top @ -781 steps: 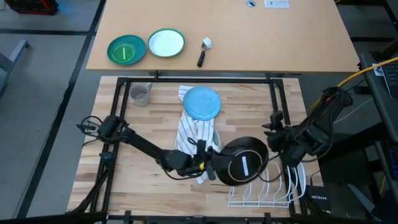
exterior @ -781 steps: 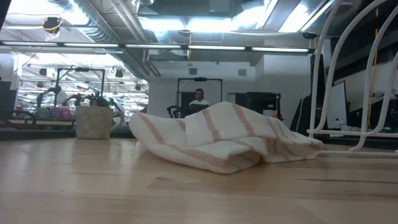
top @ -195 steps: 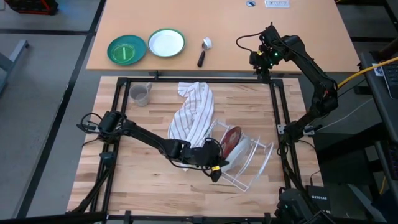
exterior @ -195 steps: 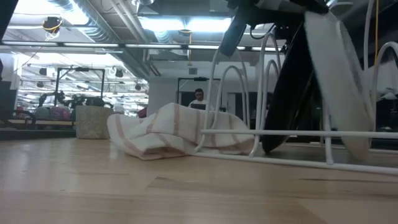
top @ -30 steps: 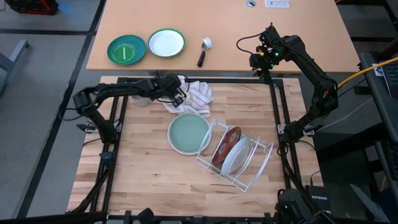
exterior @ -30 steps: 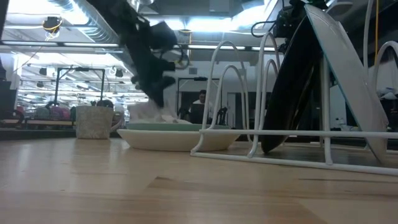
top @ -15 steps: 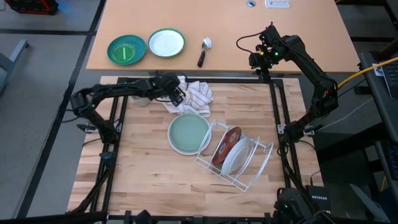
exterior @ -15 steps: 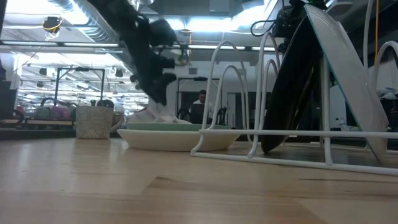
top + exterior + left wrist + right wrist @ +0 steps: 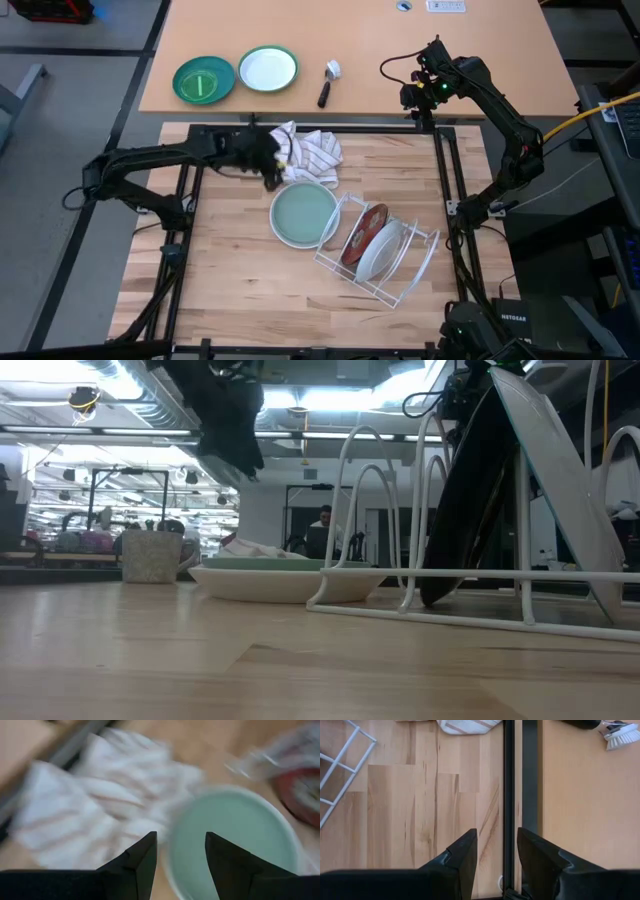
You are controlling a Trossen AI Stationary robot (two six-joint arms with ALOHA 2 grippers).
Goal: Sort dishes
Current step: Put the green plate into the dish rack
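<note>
A white rim [image 9: 298, 245] shows past the edge of the green plate [image 9: 305, 211]. The green plate will uncover another white plate when I lift it.
A pale green plate [image 9: 303, 213] lies flat on a white plate on the wooden table, right side up, beside the white wire rack [image 9: 400, 285]. In the rack stand on edge a dark red plate [image 9: 366, 228], black underside [image 9: 470, 510] showing, and a white plate [image 9: 383, 250]. My left gripper [image 9: 274, 172] hovers open above the table, between the pale green plate's far left rim [image 9: 235, 835] and a bunched striped cloth [image 9: 310, 150]; nothing is between its fingers [image 9: 145, 855]. My right gripper [image 9: 415, 97] waits open, high over the frame bar at the table's far right.
The cloth lies at the table's far edge, just beyond the pale green plate. A small grey mug [image 9: 150, 555] stands at the far left. On the tan table beyond are a green plate [image 9: 203, 80], a green-rimmed white plate [image 9: 268, 68] and a dish brush [image 9: 328, 80].
My left gripper has let go of the striped cloth, rising and moving toward the table's far left. The cloth has been bunched up at the table's far edge. The rack has stayed in place.
</note>
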